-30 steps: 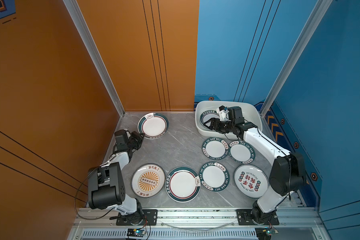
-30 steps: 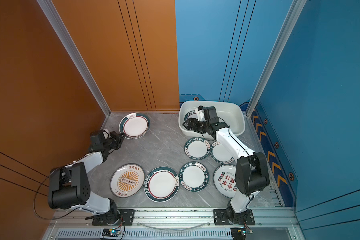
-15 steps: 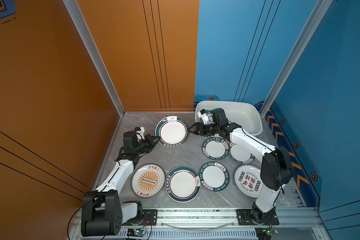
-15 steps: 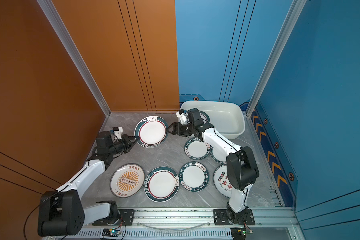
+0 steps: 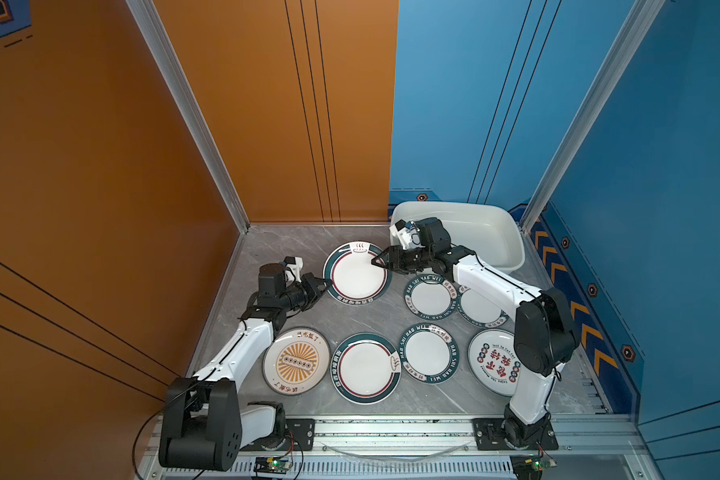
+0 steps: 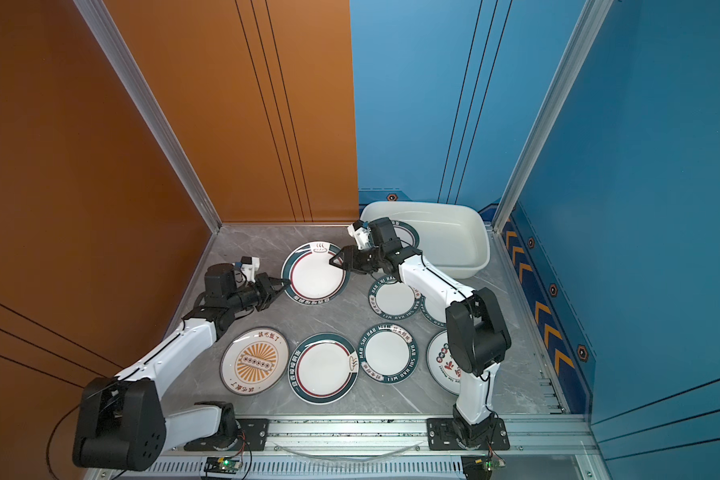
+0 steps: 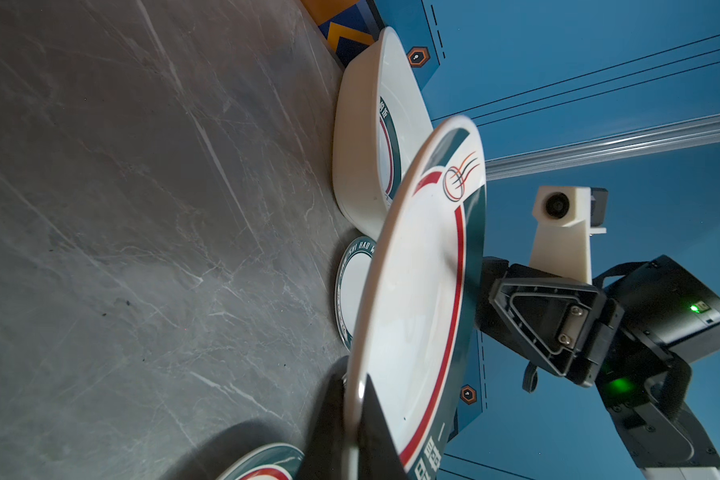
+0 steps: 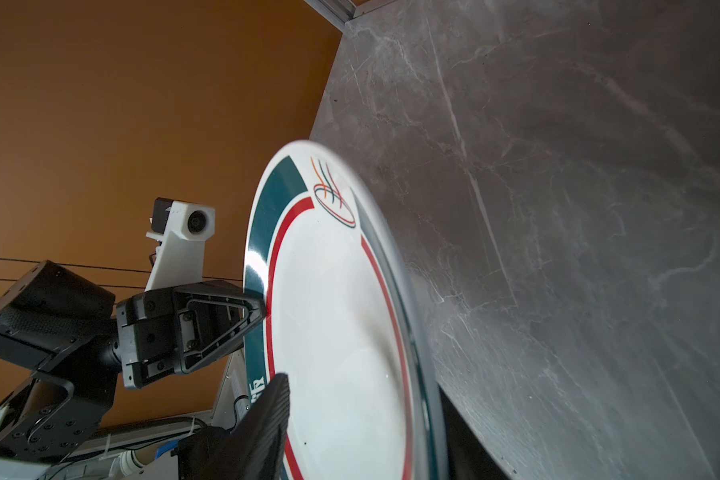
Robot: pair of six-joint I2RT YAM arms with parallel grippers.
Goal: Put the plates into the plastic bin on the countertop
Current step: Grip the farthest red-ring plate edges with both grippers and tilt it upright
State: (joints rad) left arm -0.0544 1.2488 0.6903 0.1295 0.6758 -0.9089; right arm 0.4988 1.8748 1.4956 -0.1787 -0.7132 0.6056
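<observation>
The plate's rim far from the bin (image 5: 327,273) is in my left gripper, so my right gripper should grip the bin-side rim (image 5: 387,275) before my left gripper lets go.
A white plate (image 5: 356,274) (image 6: 314,276) with a dark green rim and red ring hangs just above the grey countertop (image 5: 308,320), near the back middle. My left gripper (image 5: 325,286) (image 7: 356,382) is shut on its left rim. My right gripper (image 5: 378,262) (image 8: 362,390) straddles its right rim, jaws partly open, one finger above and one below the plate (image 8: 337,332). The white plastic bin (image 5: 512,249) (image 6: 474,249) stands at the back right with one green-rimmed plate (image 6: 408,232) inside it.
Several plates lie flat on the countertop: a sunburst plate (image 5: 296,361), a green-rimmed one (image 5: 364,368), three lettered ones (image 5: 428,353) (image 5: 429,297) (image 5: 481,307) and a red-character plate (image 5: 493,361) partly under my right arm. Orange and blue walls enclose the back and sides.
My left gripper has carried the plate from the back left toward the middle. My right gripper has left the bin, reached the plate's right rim, and its jaws have narrowed.
</observation>
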